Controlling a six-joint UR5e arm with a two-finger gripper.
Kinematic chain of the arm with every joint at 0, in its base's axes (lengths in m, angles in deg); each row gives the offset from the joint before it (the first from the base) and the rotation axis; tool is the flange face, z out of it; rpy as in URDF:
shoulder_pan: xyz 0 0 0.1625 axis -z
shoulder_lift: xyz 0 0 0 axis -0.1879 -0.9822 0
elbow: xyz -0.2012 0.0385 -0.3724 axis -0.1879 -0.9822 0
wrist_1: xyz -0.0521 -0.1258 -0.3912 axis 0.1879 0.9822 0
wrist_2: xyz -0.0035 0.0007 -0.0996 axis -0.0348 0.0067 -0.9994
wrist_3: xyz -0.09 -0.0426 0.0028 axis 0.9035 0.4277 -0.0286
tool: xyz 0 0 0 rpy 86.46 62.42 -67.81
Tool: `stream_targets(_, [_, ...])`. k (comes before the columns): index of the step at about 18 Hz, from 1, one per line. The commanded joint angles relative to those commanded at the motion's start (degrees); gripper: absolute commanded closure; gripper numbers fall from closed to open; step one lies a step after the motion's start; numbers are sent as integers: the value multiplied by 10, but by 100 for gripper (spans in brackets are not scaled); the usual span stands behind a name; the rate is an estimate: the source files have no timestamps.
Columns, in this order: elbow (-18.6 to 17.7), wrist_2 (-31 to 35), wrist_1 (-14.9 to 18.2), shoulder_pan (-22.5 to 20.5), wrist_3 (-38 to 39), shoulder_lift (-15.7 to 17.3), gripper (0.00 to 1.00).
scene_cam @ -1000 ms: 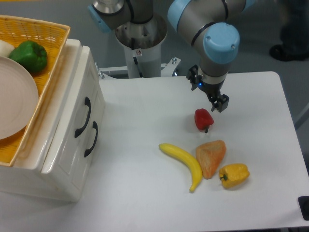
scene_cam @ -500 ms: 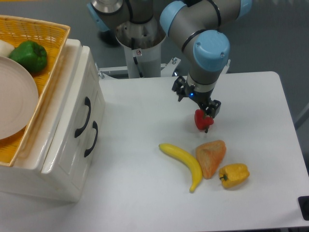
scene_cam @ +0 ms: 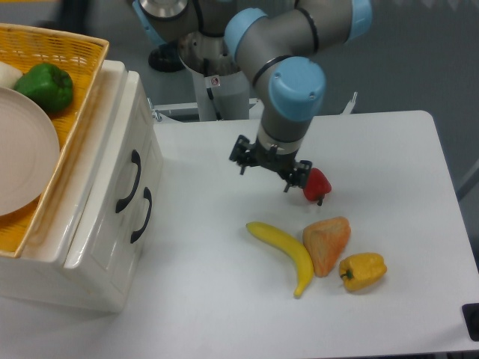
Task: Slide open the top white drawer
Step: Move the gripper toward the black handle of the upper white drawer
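Note:
I expect the top white drawer (scene_cam: 113,176) to slide far out and cover the lower handle when I pull, because the drawer's front sits tight (scene_cam: 97,164) against the white cabinet.
The white cabinet stands at the left of the table, its front facing right. The top white drawer (scene_cam: 144,142) carries a curved black handle (scene_cam: 127,182). The lower drawer's identical handle (scene_cam: 141,215) sits just below and to the right. Neither drawer is pulled out. My gripper (scene_cam: 263,174) points down over the middle of the table, well to the right of the handles. Its fingers (scene_cam: 241,164) stand wide apart, open and empty.
A red pepper (scene_cam: 317,185) lies just right of the gripper. A banana (scene_cam: 286,255), an orange wedge (scene_cam: 326,244) and a yellow pepper (scene_cam: 363,270) lie in front. A wicker basket (scene_cam: 75,56) with a plate and a green pepper (scene_cam: 45,86) sits on the cabinet.
The gripper has moved left from above the red pepper toward the cabinet and has turned about its wrist. Nothing else has moved.

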Motion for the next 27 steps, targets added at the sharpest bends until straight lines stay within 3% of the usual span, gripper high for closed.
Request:
stream_targets(10, [6,-83,4,30,70,-2,0])
stream_targets(15, [5,-139,4,33,146,6,0])
stream_targets(27, [7,-133,6,72,258,12,0])
